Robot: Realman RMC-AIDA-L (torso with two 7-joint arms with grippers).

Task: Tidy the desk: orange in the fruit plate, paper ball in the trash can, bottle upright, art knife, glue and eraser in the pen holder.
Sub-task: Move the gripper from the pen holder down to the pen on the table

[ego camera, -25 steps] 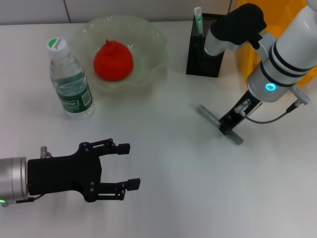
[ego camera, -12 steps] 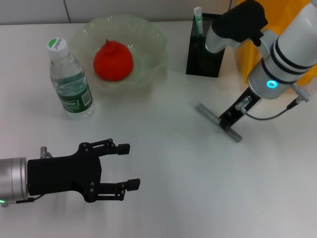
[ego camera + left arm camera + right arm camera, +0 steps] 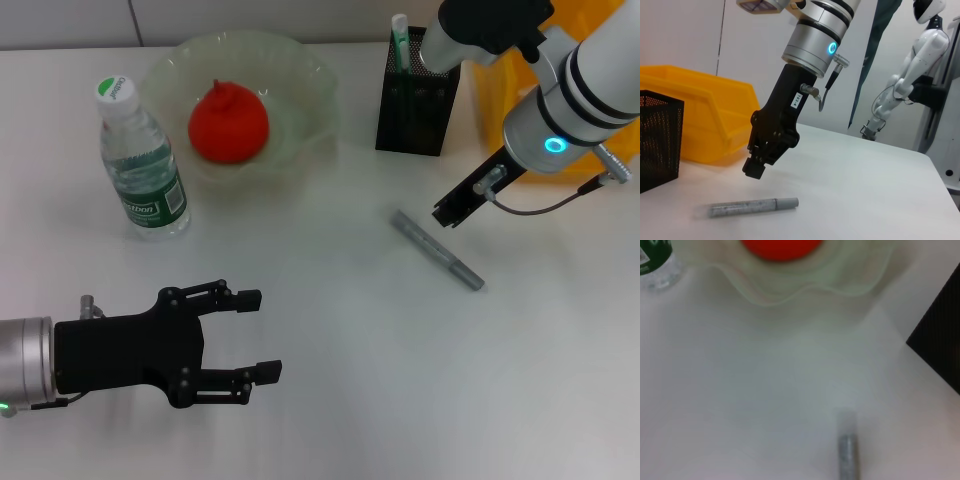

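I should open my right gripper, which hangs shut and empty above the glue, and lower it around the glue's middle before I lift toward the pen holder.
The grey glue stick lies flat on the white desk, right of centre; it also shows in the left wrist view and the right wrist view. My right gripper hangs just above and beyond the glue, shut and empty; it shows in the left wrist view. The orange sits in the fruit plate. The bottle stands upright left of the plate. The mint-green art knife stands in the pen holder. My left gripper is open and empty at the front left. The eraser and paper ball are out of view.
The yellow trash can stands behind the right arm, right of the pen holder, and shows in the left wrist view. Bare desk lies between the two grippers.
My right gripper has risen from the glue stick and moved back toward the pen holder. The glue stays lying on the desk. The left arm has not moved.
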